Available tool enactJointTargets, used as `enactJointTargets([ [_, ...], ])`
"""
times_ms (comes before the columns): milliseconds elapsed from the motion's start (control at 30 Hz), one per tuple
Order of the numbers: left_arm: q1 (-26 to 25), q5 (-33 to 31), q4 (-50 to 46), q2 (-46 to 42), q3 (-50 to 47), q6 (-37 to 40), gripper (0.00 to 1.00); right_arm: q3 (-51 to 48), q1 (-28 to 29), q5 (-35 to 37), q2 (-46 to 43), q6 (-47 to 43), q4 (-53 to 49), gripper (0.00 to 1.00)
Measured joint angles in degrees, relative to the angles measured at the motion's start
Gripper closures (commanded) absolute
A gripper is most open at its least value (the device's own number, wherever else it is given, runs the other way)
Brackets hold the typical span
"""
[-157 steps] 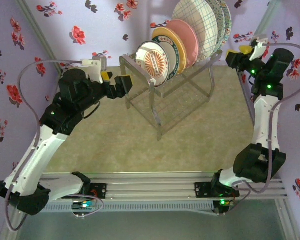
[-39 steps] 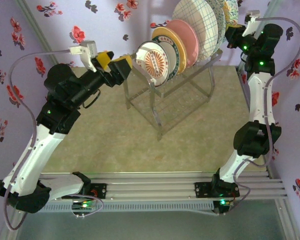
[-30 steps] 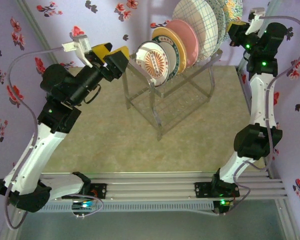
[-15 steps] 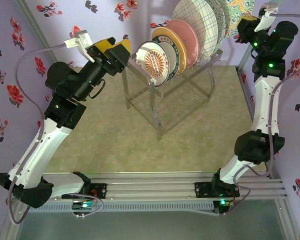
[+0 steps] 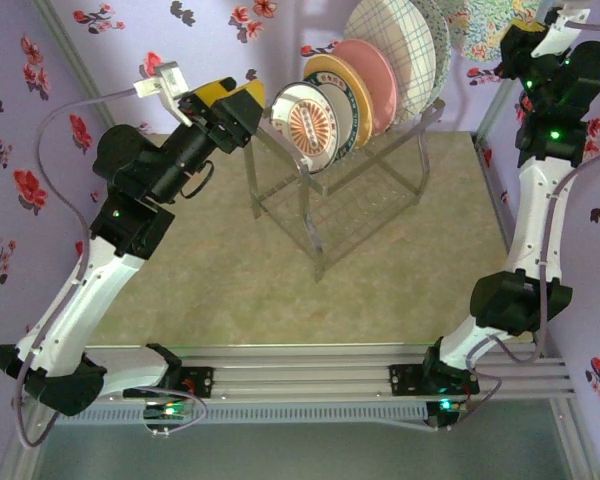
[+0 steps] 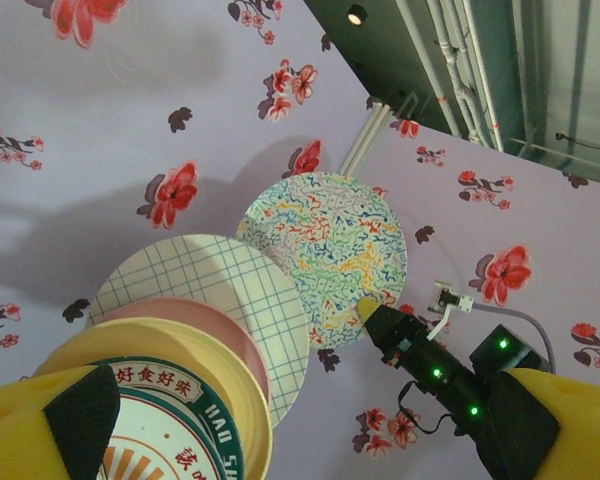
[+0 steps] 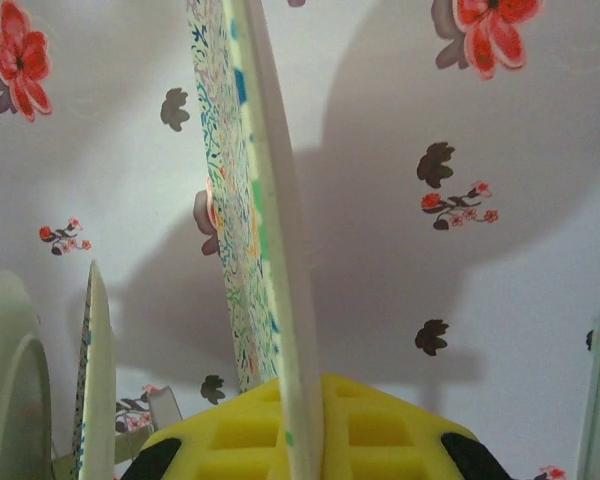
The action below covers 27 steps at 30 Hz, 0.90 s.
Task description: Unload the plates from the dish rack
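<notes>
My left gripper is open and should stay open while the speckled plate (image 6: 325, 258) hangs clear of the rack with its far rim free, until that rim (image 6: 250, 215) enters its fingers, then close.
Several plates stand on edge in the clear dish rack (image 5: 332, 205): a white one with an orange centre (image 5: 305, 125) in front, then yellow (image 5: 344, 92), pink (image 5: 372, 72) and grid-patterned (image 5: 398, 42). My right gripper (image 5: 517, 32) is shut on the rim of a speckled multicoloured plate (image 5: 483, 22), held in the air up and right of the rack. The right wrist view has that plate (image 7: 268, 250) edge-on between the yellow pads (image 7: 220, 435). My left gripper (image 5: 240, 100) is open just left of the front plate. The left wrist view has the lifted plate (image 6: 330, 250) above the grid plate (image 6: 210, 290).
Purple walls with red flowers close in on the left, back and right. A metal corner post (image 5: 495, 100) stands beside the right arm. Beige tabletop (image 5: 230, 290) lies open in front of the rack. Another plate (image 7: 95, 385) stays edge-on left of the held one.
My right gripper has carried the speckled plate up and to the right, out of the rack. My left gripper has risen, still open.
</notes>
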Motion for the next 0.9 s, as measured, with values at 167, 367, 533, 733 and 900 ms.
enactJointTargets([
  [167,-0.46,0.0,-0.7,0.9,0.02,-0.59,0.07,0.63,0.02,1.6,-1.31,1.46,0.24,1.0],
  [367,-0.52,0.04,-2.75,3.96,1.51,-2.95,0.09,1.7,0.0,2.4,-2.93,6.6,1.01,1.0],
  [533,-0.61,0.33,-3.45,6.43,3.78,-4.72,0.1,4.13,0.02,1.97,-3.1,13.09,1.97,1.0],
  [733,-0.7,1.2,-3.98,8.61,6.4,-6.4,0.09,5.4,1.38,1.97,-4.09,18.71,1.88,1.0],
  [900,-0.74,2.32,-5.7,12.44,11.5,-8.28,0.1,9.11,5.4,1.95,-4.11,24.46,-0.26,1.0],
])
